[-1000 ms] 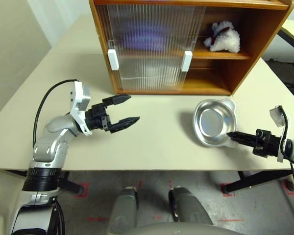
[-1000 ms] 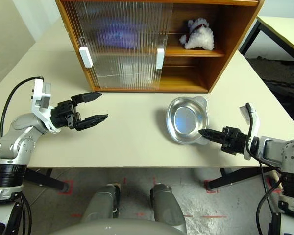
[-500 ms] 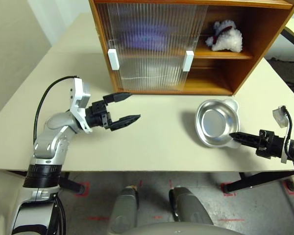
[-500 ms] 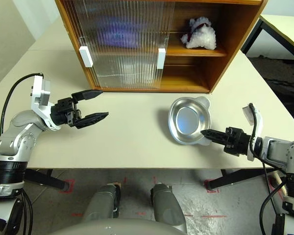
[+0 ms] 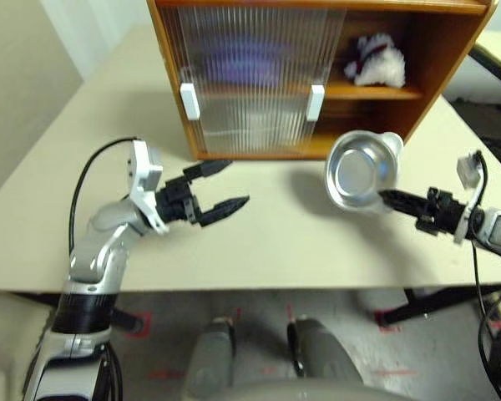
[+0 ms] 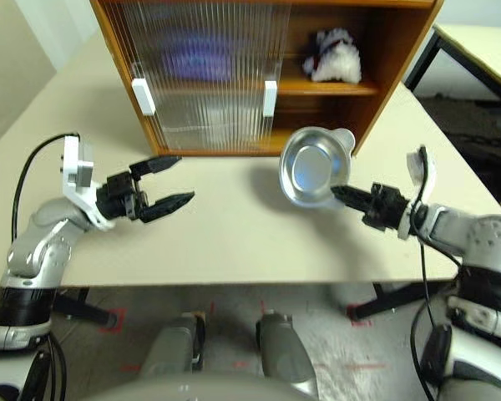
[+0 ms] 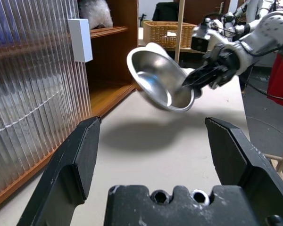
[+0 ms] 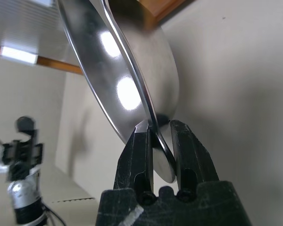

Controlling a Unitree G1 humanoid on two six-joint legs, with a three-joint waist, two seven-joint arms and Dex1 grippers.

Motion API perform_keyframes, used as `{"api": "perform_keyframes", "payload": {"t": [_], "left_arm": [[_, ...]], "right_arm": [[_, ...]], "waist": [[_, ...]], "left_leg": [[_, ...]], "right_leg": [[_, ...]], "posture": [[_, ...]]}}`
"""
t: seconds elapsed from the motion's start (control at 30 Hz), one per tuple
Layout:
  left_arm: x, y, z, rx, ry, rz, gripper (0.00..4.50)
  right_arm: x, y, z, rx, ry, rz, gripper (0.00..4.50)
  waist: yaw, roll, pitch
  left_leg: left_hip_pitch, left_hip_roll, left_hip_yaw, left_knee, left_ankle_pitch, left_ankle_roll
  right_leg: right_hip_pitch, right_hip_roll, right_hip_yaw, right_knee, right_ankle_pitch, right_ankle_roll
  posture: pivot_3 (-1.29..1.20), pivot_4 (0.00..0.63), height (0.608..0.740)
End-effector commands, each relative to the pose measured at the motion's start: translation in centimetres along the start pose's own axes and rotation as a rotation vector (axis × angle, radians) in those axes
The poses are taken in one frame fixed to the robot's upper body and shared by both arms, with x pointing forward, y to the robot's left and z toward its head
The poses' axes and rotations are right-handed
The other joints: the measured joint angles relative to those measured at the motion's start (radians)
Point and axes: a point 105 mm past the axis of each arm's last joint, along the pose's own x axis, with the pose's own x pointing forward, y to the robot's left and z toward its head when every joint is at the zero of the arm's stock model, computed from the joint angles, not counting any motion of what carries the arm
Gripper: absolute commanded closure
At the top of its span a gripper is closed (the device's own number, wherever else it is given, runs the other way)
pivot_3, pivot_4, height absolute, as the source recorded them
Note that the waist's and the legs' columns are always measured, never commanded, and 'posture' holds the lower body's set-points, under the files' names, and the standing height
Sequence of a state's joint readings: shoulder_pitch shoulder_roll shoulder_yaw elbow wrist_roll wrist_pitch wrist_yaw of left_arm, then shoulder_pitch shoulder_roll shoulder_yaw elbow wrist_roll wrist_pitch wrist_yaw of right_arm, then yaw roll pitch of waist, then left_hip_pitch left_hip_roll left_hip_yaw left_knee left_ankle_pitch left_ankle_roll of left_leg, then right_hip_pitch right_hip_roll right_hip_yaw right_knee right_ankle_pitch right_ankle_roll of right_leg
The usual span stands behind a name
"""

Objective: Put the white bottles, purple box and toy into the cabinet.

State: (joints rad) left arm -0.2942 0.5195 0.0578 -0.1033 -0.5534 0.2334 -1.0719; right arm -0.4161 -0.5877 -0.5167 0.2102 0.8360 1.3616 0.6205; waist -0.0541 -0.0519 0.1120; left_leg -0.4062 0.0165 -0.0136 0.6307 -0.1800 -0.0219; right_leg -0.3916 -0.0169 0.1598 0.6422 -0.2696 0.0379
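Note:
The metal dish (image 5: pixel 359 171) hangs in front of the cabinet's open lower shelf (image 5: pixel 357 112), clear of the doors, so I should keep moving it in with my right gripper until it rests there.
The cabinet (image 5: pixel 447 52) stands at the table's far side, its ribbed doors (image 5: pixel 250 75) slid over the left part and the right part open. The toy (image 5: pixel 376 60) lies on the open upper shelf. A purple blur (image 5: pixel 244 58) behind the door on that shelf reads as the purple box. The white bottles are hidden. My right gripper (image 5: pixel 388 198) is shut on the rim of a shiny metal dish (image 5: pixel 361 171), holding it tilted above the table before the cabinet's open side. My left gripper (image 5: pixel 225 185) hovers open and empty in front of the doors.
The beige table (image 5: pixel 275 242) has its front edge near me. White handles (image 5: pixel 189 100) sit on the doors. Another table (image 6: pixel 484 42) stands to the right, and a wicker basket (image 7: pixel 162 33) sits far behind.
My right gripper has lifted the metal dish off the table, tilted it and carried it up toward the cabinet's open side. The left gripper has stayed in place, open.

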Motion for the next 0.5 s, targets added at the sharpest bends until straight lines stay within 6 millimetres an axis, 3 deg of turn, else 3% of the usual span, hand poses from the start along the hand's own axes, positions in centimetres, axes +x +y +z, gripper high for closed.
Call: {"api": "perform_keyframes", "payload": {"t": [0.03,0.23,0.5], "left_arm": [[-0.1,0.5,0.2,0.019,0.014,0.000,0.00],[-0.6,0.3,0.5,0.020,0.009,0.026,0.00],[-0.8,0.5,0.6,0.041,0.010,0.041,0.00]], "right_arm": [[0.8,0.0,2.0,-0.021,-0.050,-0.019,4.00],[1.6,-1.5,3.3,-0.075,-0.070,-0.106,4.00],[3.4,-1.6,6.4,-0.084,-0.161,-0.148,4.00]], "waist": [[0.001,0.001,0.001],[0.010,0.001,0.001],[0.020,0.004,0.012]], "left_leg": [[0.000,0.000,0.000,0.000,0.000,0.000],[0.000,0.000,0.000,-0.002,0.003,0.004],[-0.001,0.000,0.000,-0.003,0.002,0.005]], "right_leg": [[0.000,0.000,0.000,0.000,0.000,0.000],[0.000,0.000,0.000,0.000,0.000,0.001],[-0.001,0.000,-0.001,0.000,0.003,0.009]], "posture": [[0.12,0.057,0.740],[0.15,0.073,0.740],[0.17,0.100,0.740]]}}
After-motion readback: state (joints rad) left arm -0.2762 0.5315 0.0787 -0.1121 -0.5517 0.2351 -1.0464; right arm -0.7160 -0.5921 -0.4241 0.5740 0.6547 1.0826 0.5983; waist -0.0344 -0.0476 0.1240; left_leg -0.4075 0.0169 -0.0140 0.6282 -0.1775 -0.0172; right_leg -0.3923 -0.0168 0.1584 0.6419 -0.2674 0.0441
